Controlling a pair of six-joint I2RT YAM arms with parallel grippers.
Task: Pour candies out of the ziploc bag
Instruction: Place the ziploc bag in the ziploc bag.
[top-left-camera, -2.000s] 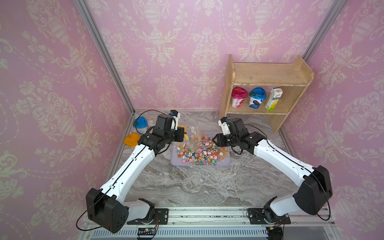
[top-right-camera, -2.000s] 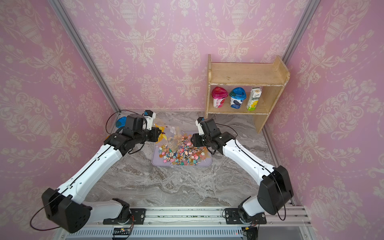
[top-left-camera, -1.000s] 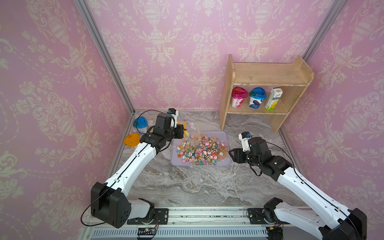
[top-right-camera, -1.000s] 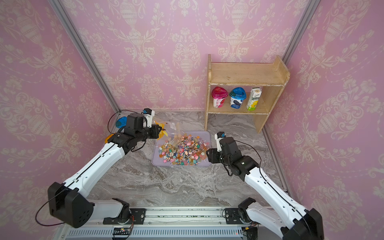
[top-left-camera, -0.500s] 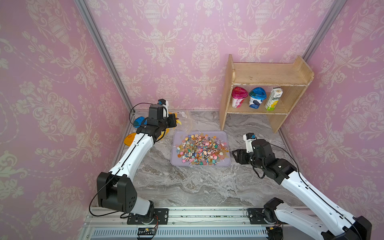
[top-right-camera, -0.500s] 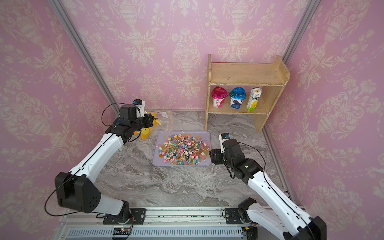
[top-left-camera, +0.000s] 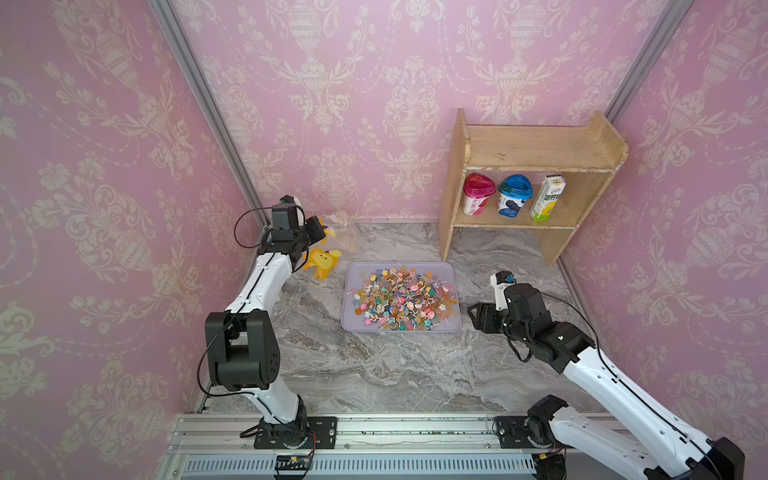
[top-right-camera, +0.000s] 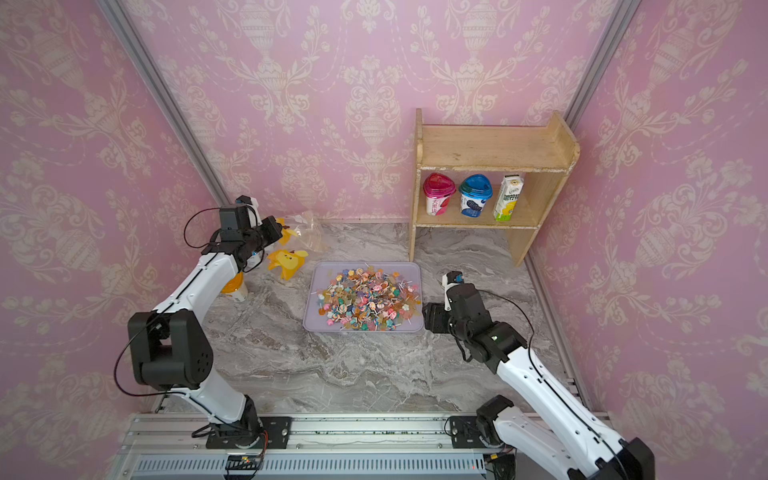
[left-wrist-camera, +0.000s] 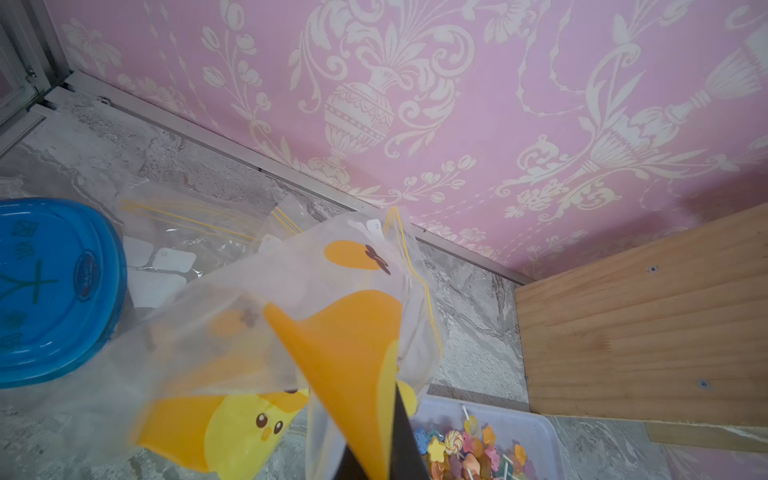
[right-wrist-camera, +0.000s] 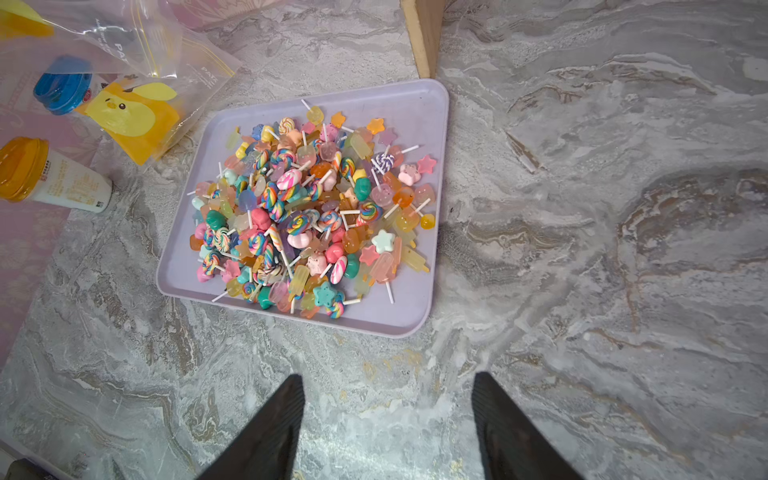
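My left gripper keeps lowering the empty ziploc bag (top-right-camera: 305, 232), which hangs clear of the lilac tray, and releases it onto the other duck-printed bag (top-right-camera: 286, 262).
The candies (top-left-camera: 399, 297) (top-right-camera: 365, 297) lie heaped on a lilac tray (top-left-camera: 448, 272), in both top views and in the right wrist view (right-wrist-camera: 307, 216). The ziploc bag (top-left-camera: 344, 235) (left-wrist-camera: 332, 324) is clear with orange and yellow duck print. It hangs crumpled and looks empty at the back left corner, away from the tray. My left gripper (top-left-camera: 318, 232) (left-wrist-camera: 380, 457) is shut on its orange edge. To the right of the tray, my right gripper (top-left-camera: 478, 318) (right-wrist-camera: 388, 415) hovers open over bare marble with nothing between its fingers.
Another duck-printed bag (top-left-camera: 324, 262) lies left of the tray, with more clear bags (left-wrist-camera: 187, 232) by the wall. A blue-lidded cup (left-wrist-camera: 50, 291) and an orange-lidded cup (top-right-camera: 235, 286) stand at the far left. A wooden shelf (top-left-camera: 536, 166) with two cups and a carton fills the back right.
My left arm has swung the bag from above the tray to the back left corner. My right gripper has pulled away from the tray to its right side and opened wider.
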